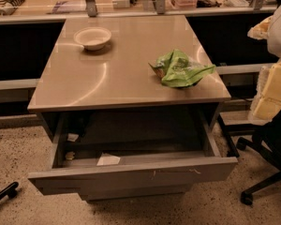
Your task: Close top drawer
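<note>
The top drawer (131, 178) will slide all the way under the counter when I push and take the white slip of paper (107, 159) along, because the paper lies low inside.
The top drawer (131, 175) is a wide grey metal drawer under the steel counter (107, 83). It stands pulled far out towards me, with pale scratches on its flat front right of centre. Inside it lie a white slip of paper (107, 160) and two small bits at the left (70, 146). My gripper (273, 86), a pale white and yellowish shape, hangs at the right edge of the view. It is beside the counter's right side, above and to the right of the drawer front, and touches nothing.
On the counter stand a white bowl (92, 36) at the back left and a crumpled green bag (180, 69) at the right. A narrower drawer front (136, 192) shows below. A black office chair base (262, 172) is on the floor at right; a black object (2, 193) lies at bottom left.
</note>
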